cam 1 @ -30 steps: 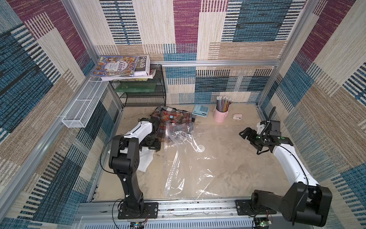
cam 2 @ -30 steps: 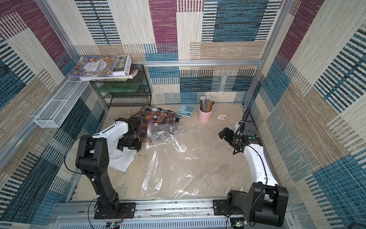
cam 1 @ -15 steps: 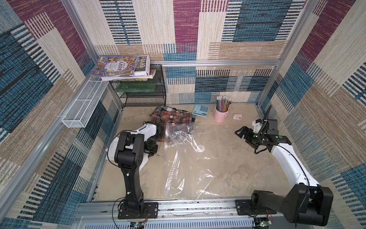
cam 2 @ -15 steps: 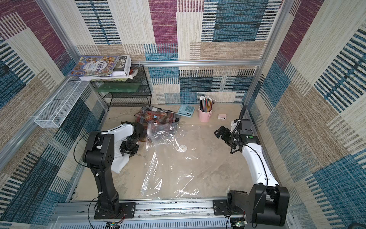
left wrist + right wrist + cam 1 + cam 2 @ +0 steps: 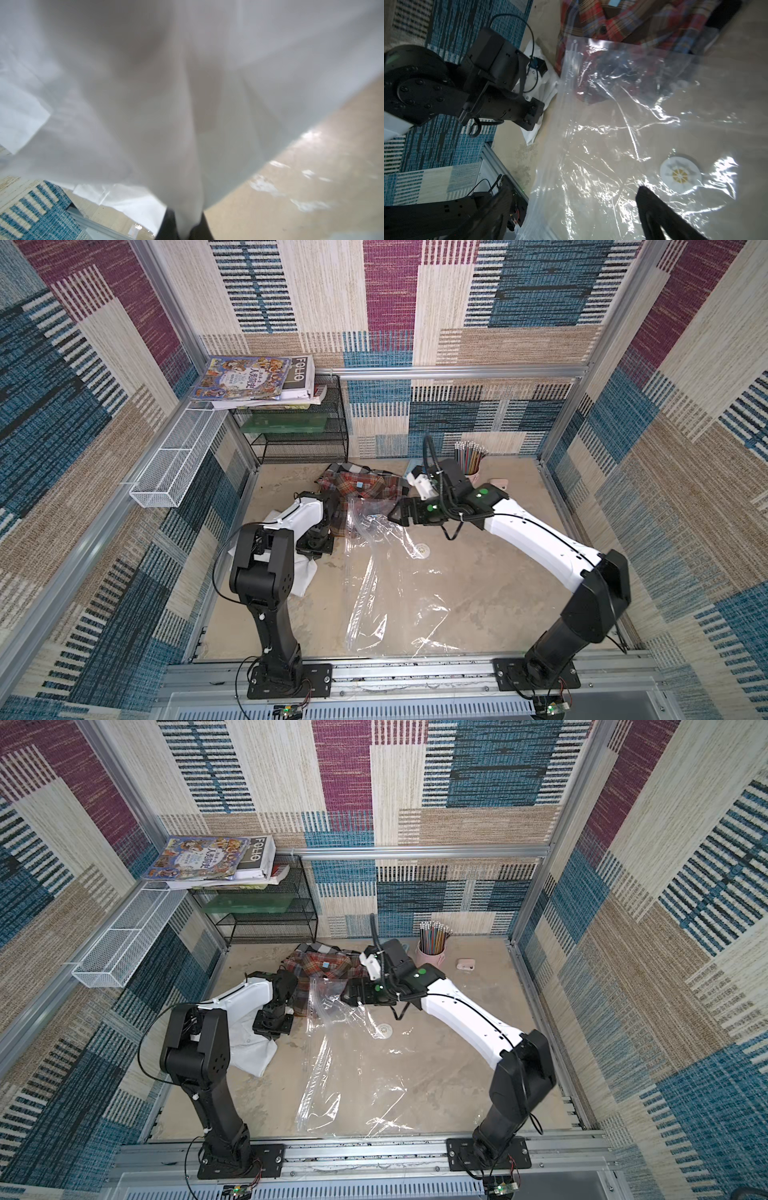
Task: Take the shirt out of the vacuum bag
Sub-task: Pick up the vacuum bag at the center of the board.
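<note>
The red plaid shirt should stay lying underneath when the robot lifts the clear vacuum bag (image 5: 379,584), because the shirt reaches out past the bag's far edge (image 5: 372,497).
The clear vacuum bag (image 5: 395,593) (image 5: 353,1077) lies flat on the floor with its round white valve (image 5: 421,549) (image 5: 680,176) facing up. A red plaid shirt (image 5: 361,489) (image 5: 324,967) (image 5: 623,18) is bunched at the bag's far end. Part of it shows through the plastic; I cannot tell whether it is inside or underneath. My left gripper (image 5: 313,547) (image 5: 185,226) is shut on a white cloth (image 5: 303,576) (image 5: 187,104) left of the bag. My right gripper (image 5: 392,516) (image 5: 571,216) hangs open just over the bag's far part, holding nothing.
A black wire rack (image 5: 299,439) with books on top stands at the back left, beside a white mesh basket (image 5: 174,464) on the left wall. A pink cup of pencils (image 5: 469,460) and a small pink item (image 5: 498,482) sit at the back right.
My left gripper has shut on the white cloth. My right arm has swung in from the right side to above the bag's far end, still open.
</note>
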Motion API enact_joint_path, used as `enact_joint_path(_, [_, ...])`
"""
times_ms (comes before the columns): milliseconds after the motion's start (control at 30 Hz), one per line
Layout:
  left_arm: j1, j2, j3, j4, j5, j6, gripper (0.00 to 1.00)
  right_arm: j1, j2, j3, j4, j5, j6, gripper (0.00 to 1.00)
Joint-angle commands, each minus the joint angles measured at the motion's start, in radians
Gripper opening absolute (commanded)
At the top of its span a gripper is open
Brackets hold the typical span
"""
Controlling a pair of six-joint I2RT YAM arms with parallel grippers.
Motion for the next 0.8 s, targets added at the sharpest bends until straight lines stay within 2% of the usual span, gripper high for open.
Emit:
enact_joint_path(0, [0.005,-0.031,0.010,0.011,0.084,-0.012,0.00,0.070,0.127,0.178,-0.180,0.119,-0.068,0.96])
enact_joint_path(167, [0.032,-0.096,-0.002,0.013,0.144,-0.029,0.00,0.147,0.289,0.371,-0.244,0.149,-0.106,0.96])
enact_joint_path(233, [0.049,-0.119,-0.006,0.015,0.171,-0.029,0.00,0.174,0.353,0.444,-0.300,0.211,-0.127,0.96])
enact_joint_path(533, [0.080,-0.169,-0.019,0.018,0.196,-0.029,0.00,0.215,0.488,0.549,-0.377,0.395,-0.164,0.99])
enact_joint_path(667, [0.083,-0.172,-0.016,0.018,0.199,-0.030,0.00,0.223,0.540,0.617,-0.417,0.494,-0.181,0.94])
enact_joint_path(767, [0.086,-0.177,-0.016,0.018,0.206,-0.031,0.00,0.226,0.576,0.651,-0.428,0.508,-0.200,0.86])
